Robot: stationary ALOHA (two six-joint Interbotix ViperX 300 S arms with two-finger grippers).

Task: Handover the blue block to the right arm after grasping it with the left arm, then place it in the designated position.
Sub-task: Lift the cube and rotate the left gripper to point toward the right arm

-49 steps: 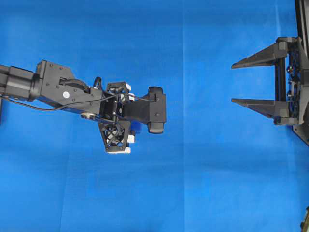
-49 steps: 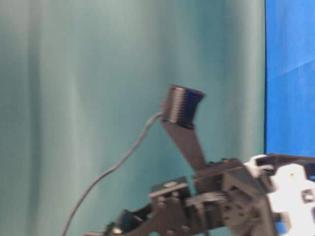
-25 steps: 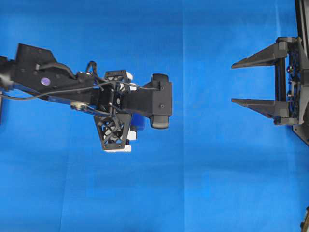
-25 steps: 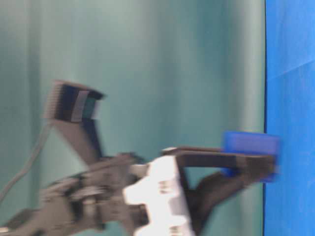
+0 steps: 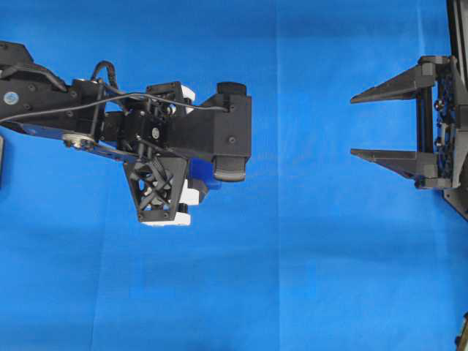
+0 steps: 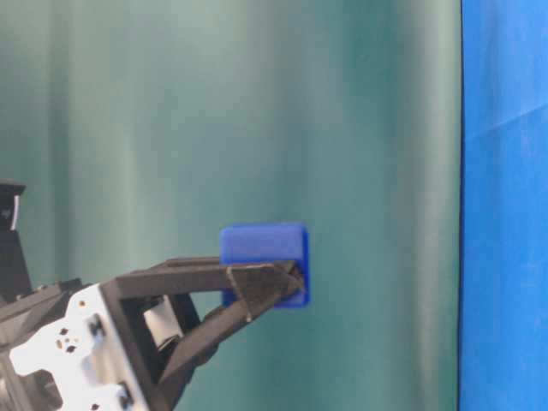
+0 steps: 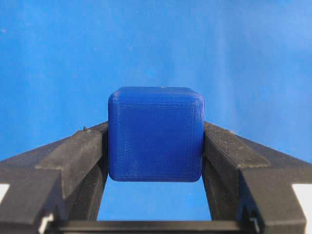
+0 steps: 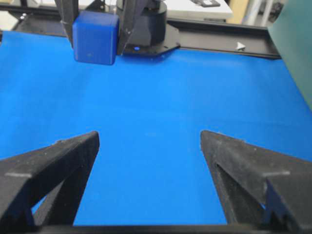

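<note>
The robot's left gripper is pointing the blue block (image 5: 204,174) down at the cloth, so it should swing level until the blue block faces the robot's open right gripper (image 5: 384,120).
The blue block (image 7: 155,141) is a small dark-blue cube, clamped between the two black fingers of my left gripper (image 7: 155,132). In the table-level view the blue block (image 6: 264,248) hangs in the air at the tips of the left gripper (image 6: 287,278), well off the cloth. From overhead only a sliver of the block (image 5: 202,170) shows under the left wrist camera mount. My right gripper (image 5: 352,126) stands wide open at the right edge, pointing left, far from the block. From the right wrist view the block (image 8: 95,38) is ahead and to the upper left of the open right gripper (image 8: 148,139).
A bright blue cloth (image 5: 292,278) covers the table. A teal backdrop (image 6: 214,103) fills the table-level view. The left arm's base (image 8: 146,19) and a black frame rail (image 8: 219,41) sit at the cloth's far edge.
The left arm has risen with the block, lifting it off the cloth, and its gripper has drawn slightly left in the overhead view. The right gripper has not moved.
</note>
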